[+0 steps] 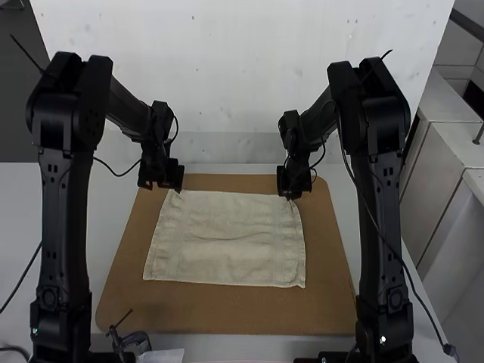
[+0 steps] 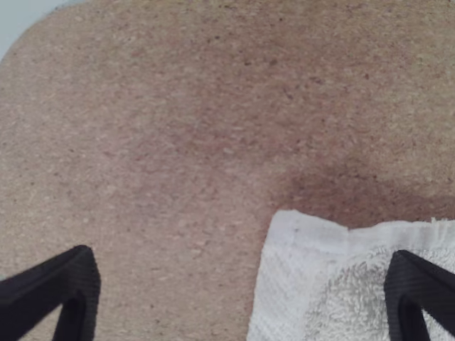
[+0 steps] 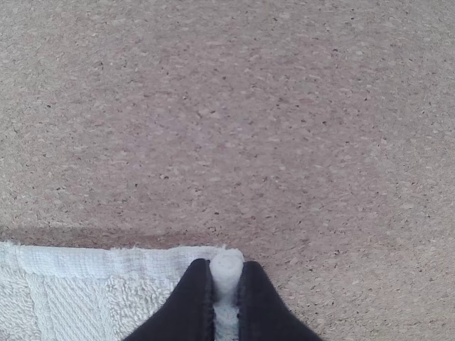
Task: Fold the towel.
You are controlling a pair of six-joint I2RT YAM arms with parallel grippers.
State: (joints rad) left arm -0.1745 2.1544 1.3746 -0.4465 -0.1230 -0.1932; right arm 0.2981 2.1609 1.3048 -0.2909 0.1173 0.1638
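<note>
My right gripper will help double the towel into a long strip that keeps its width when I fold it, since this gripper already pinches the towel's other far corner (image 1: 290, 198).
The cream towel (image 1: 227, 238) lies spread on the brown board, its far corners beside the two grippers. At the towel's far left corner is my left gripper (image 1: 175, 187). In the left wrist view my left gripper (image 2: 245, 280) stands open, with the corner of the towel (image 2: 302, 249) between its wide-apart fingers. My right gripper (image 1: 290, 195) is at the far right corner. In the right wrist view my right gripper (image 3: 226, 273) is shut on that corner of the towel (image 3: 128, 263), a small tuft pinched between its fingertips.
The brown board (image 1: 227, 314) with rounded corners extends around the towel on all sides. A small dark clamp-like object (image 1: 130, 340) stands at the table's near edge, left of the middle, beside a piece of white paper (image 1: 162, 355).
</note>
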